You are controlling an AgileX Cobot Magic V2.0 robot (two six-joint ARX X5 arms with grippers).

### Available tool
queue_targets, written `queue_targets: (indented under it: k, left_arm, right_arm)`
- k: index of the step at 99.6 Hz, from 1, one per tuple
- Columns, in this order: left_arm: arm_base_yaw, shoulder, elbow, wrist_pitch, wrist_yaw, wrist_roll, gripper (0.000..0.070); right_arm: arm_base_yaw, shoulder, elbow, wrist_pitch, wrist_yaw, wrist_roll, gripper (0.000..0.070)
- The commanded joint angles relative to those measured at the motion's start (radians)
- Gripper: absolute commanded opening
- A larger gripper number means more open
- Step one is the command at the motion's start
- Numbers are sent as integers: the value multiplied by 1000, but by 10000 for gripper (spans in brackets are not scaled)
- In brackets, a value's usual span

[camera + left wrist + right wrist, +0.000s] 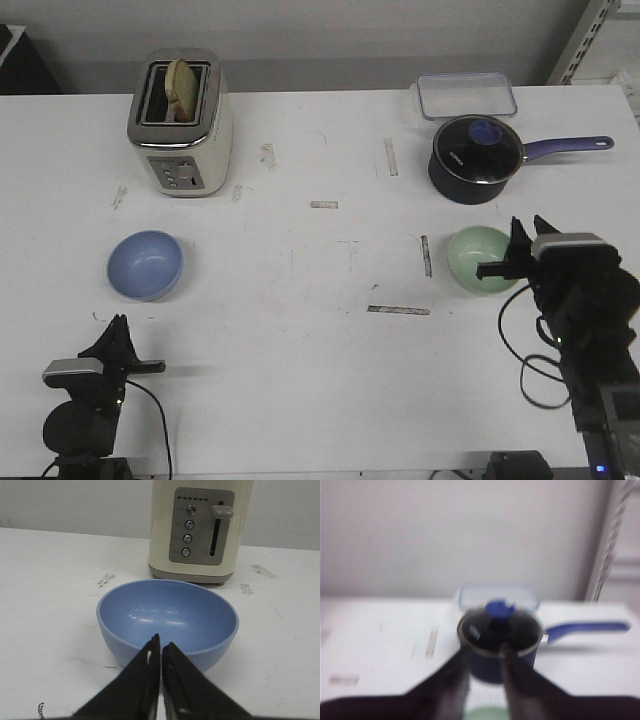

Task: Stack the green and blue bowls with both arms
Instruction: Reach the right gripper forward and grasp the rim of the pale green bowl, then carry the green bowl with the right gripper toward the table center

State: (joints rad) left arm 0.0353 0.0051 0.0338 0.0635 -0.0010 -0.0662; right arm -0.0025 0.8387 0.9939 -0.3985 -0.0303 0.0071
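My open right gripper is above the rim of the upright green bowl. It should carry on going down until its fingers are on both sides of that rim, and then close.
The blue bowl stands upright on the left of the white table, in front of the toaster. In the left wrist view the bowl lies just beyond my left gripper, which is shut and empty. In the front view the left gripper is nearer to me than the bowl, apart from it. The green bowl stands on the right. My right gripper is open at its right rim, raised a little. The right wrist view is blurred; only a sliver of the green bowl shows between the fingers of the right gripper.
A cream toaster with bread in it stands at the back left, also in the left wrist view. A dark lidded saucepan with a purple handle and a clear container stand behind the green bowl. Tape marks lie mid-table.
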Motion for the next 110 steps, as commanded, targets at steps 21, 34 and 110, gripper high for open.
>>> queue_targets:
  k: [21,34,110]
  left_arm:
    - [3,-1,-21,18,-1,-2,3]
    - [3,-1,-21,17,-1,-2,3]
    - [3,-1,-21,17,-1,-2,3]
  right_arm:
    - [-112,287,102,-193,-31,-63,599]
    - [-190,406,102,-244,-70,-140,599]
    - [-278,747,102,-178,-78,-173,0]
